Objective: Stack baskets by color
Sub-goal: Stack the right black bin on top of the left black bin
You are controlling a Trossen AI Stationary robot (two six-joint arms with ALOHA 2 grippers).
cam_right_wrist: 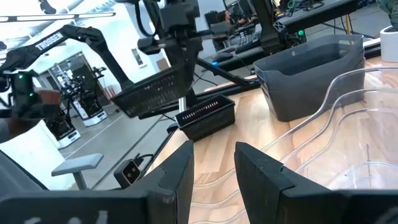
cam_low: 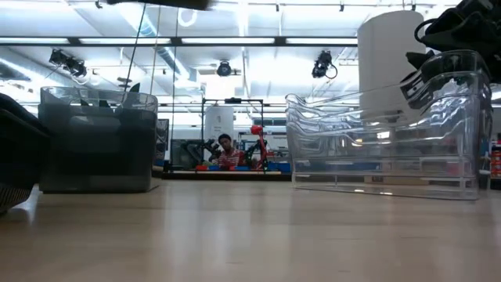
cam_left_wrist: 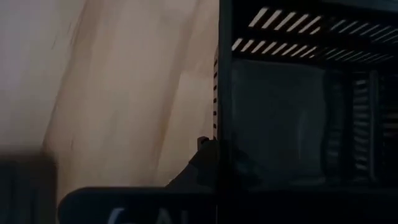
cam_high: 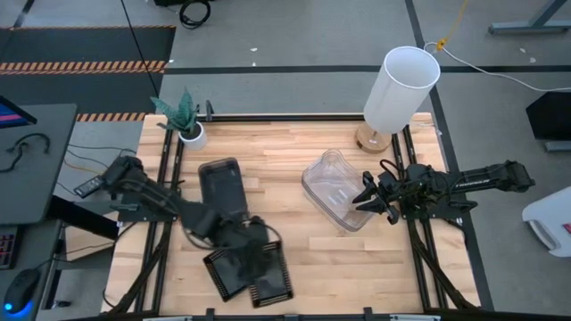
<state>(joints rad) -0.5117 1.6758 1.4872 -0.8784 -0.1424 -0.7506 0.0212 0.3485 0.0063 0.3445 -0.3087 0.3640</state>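
Observation:
The held basket hangs with its base [cam_right_wrist: 149, 98] free, higher than the second black mesh basket [cam_high: 225, 275] but still off to its right. My left gripper should keep carrying the held basket over the second one until it nests inside.
My left gripper [cam_high: 252, 242] is shut on a black mesh basket [cam_high: 229, 269], which hangs tilted above the table's near-left part; the right wrist view shows the basket [cam_right_wrist: 152, 94] clear of the wood. A second black mesh basket [cam_high: 273, 280] lies flat on the table beside it. A smoky grey basket [cam_high: 222, 187] stands behind them on its base. Clear baskets [cam_high: 336, 191], nested, stand right of centre. My right gripper [cam_right_wrist: 214, 168] is open at their right end, with nothing seen between its fingers. My left gripper pinches the rim [cam_right_wrist: 176, 73] of the black mesh basket, at one of its side walls [cam_left_wrist: 219, 93], between its two fingers. The fingers come slanting down from above. The basket hangs lifted clear of the table, tilted, its near end lower.
A tall white cylinder [cam_high: 401, 87] stands at the far right and a small potted plant [cam_high: 186, 118] at the far left. Bare wood lies in the table's middle and along the near edge on the right.

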